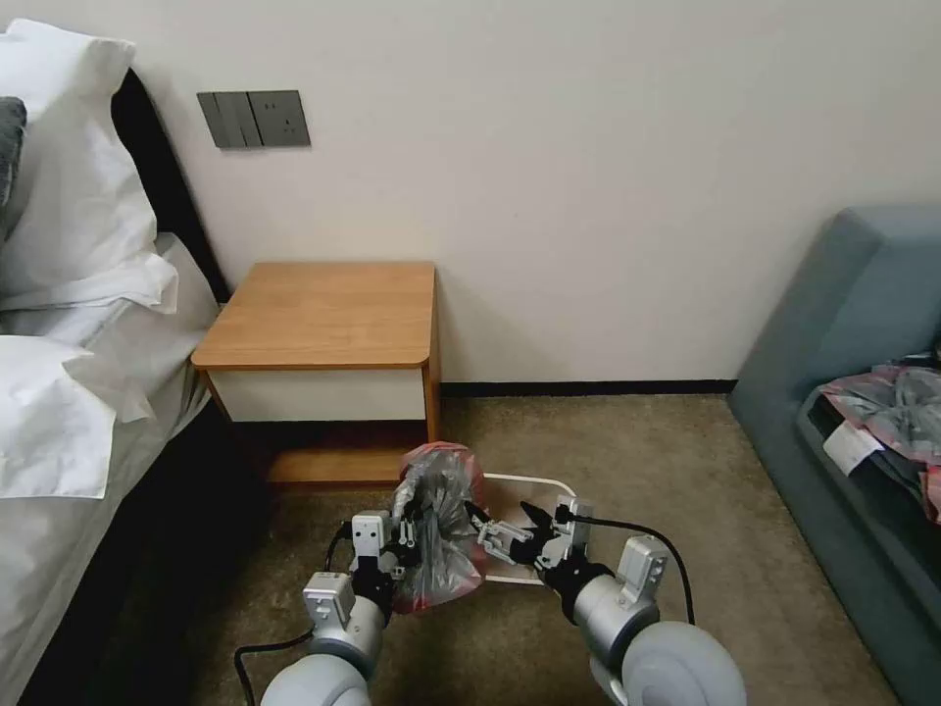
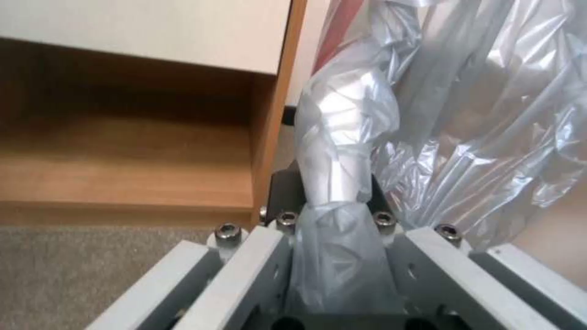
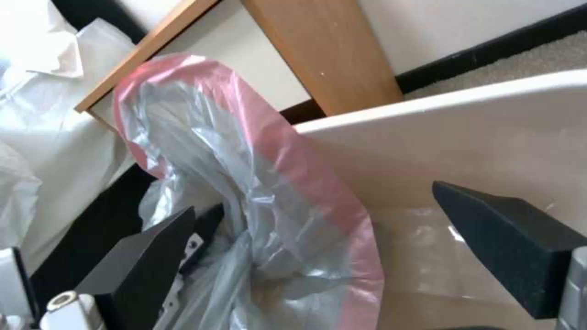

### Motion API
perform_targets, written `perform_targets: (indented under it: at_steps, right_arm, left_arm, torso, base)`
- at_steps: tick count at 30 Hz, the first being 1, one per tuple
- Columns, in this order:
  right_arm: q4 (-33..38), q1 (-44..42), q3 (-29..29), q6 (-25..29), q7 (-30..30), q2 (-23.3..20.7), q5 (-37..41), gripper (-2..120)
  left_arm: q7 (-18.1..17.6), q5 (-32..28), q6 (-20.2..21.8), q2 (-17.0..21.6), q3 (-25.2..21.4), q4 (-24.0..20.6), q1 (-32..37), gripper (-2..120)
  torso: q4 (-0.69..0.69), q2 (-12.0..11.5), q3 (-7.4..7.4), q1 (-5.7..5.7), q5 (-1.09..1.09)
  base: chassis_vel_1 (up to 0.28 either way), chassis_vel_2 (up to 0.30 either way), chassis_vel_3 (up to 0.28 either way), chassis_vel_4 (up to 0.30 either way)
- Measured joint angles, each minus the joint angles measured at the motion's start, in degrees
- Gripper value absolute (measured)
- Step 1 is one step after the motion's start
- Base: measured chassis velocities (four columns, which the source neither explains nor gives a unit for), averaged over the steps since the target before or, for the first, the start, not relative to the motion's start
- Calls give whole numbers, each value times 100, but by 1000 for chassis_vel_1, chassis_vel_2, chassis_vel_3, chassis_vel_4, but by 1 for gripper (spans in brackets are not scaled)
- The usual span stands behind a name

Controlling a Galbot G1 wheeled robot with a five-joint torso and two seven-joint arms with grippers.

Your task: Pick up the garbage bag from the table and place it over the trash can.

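Note:
The pinkish-red rim hangs open in a loose loop around slack folds. The garbage bag (image 1: 442, 524) will open up wide when I pull its rim outward.
The garbage bag (image 1: 441, 529), grey and wrinkly with a pinkish-red rim, hangs over the left end of the trash can (image 1: 530, 479) on the carpet in front of the table (image 1: 323, 314). My left gripper (image 1: 407, 537) is shut on a twisted fold of the garbage bag (image 2: 336, 151), seen close up in the left wrist view with the left gripper (image 2: 333, 199) pinching it. My right gripper (image 1: 503, 517) stands open just right of the bag, above the can. In the right wrist view the right gripper (image 3: 312, 201) straddles the bag's rim (image 3: 287, 151), with the can's cream wall (image 3: 477, 137) behind.
A bed with white pillows (image 1: 69, 294) borders the left side. A grey sofa (image 1: 843, 324) stands on the right, carrying a pink-and-grey plastic bundle (image 1: 887, 407) with a white tag. Open carpet (image 1: 627, 441) lies between the can and the sofa.

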Motion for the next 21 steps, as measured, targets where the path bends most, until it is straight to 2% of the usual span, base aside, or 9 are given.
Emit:
perform_targets:
  at_steps: [9, 11, 21]
  right_arm:
    - [-221, 306, -252, 25, 104, -7, -7, 100]
    - [-480, 555, -375, 40, 126, 57, 14, 100]
    - [-824, 849, -495, 103, 81, 186, 124, 97]
  left_arm:
    - [33, 188, -76, 2, 0, -113, 113, 3]
    - [65, 228, -89, 0, -32, -195, 203, 3]
    - [81, 160, -92, -35, -104, -271, 261, 3]
  torso:
    - [0, 0, 0, 0, 0]
    - [0, 0, 0, 0, 0]
    - [0, 0, 0, 0, 0]
  base:
    - [0, 0, 0, 0]
    - [0, 0, 0, 0]
    - [0, 0, 0, 0]
